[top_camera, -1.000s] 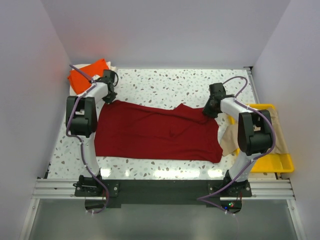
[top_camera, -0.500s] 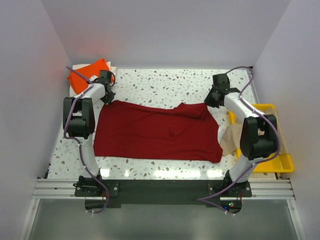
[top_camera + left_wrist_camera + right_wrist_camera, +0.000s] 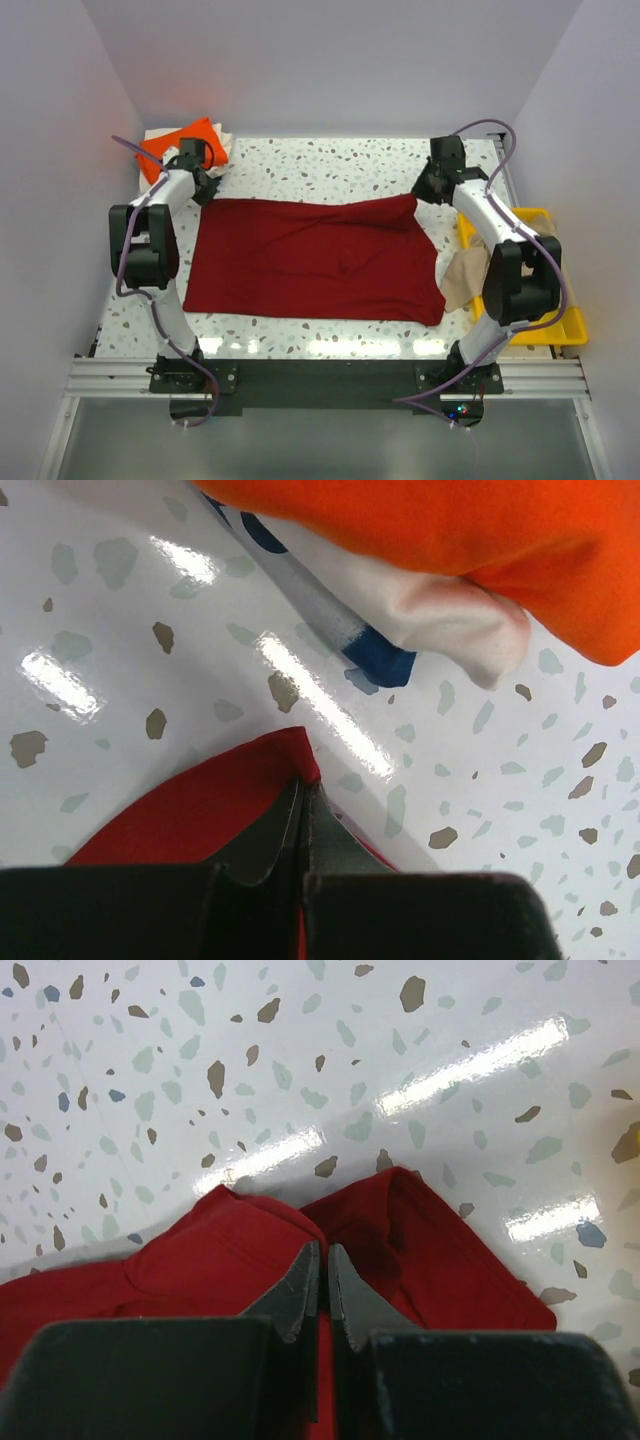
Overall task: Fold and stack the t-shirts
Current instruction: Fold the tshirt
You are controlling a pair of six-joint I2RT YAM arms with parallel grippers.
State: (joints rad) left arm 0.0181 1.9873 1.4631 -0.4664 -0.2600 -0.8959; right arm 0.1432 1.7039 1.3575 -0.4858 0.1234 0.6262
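The dark red t-shirt's far edge (image 3: 310, 209) is stretched across both grippers, so my left gripper should carry on folding it nearer and let it go on the flat body (image 3: 222, 268).
The dark red t-shirt (image 3: 310, 260) lies spread across the middle of the speckled table. My left gripper (image 3: 200, 190) is shut on its far left corner (image 3: 285, 765). My right gripper (image 3: 420, 195) is shut on its far right corner (image 3: 400, 1220). The bright orange t-shirt (image 3: 170, 145) lies at the far left corner, over a whitish t-shirt with a blue print (image 3: 400, 620). The beige-tan t-shirt (image 3: 465, 275) hangs over the left edge of the yellow tray.
The yellow plastic tray (image 3: 570, 325) sits at the table's right edge. White walls close in the left, far and right sides. The arm bases stand on a black rail (image 3: 320, 375) at the near edge.
Both grippers have moved up, the right one also toward the far side, pulling the red shirt's far edge with them. A fold near its far right corner is still there.
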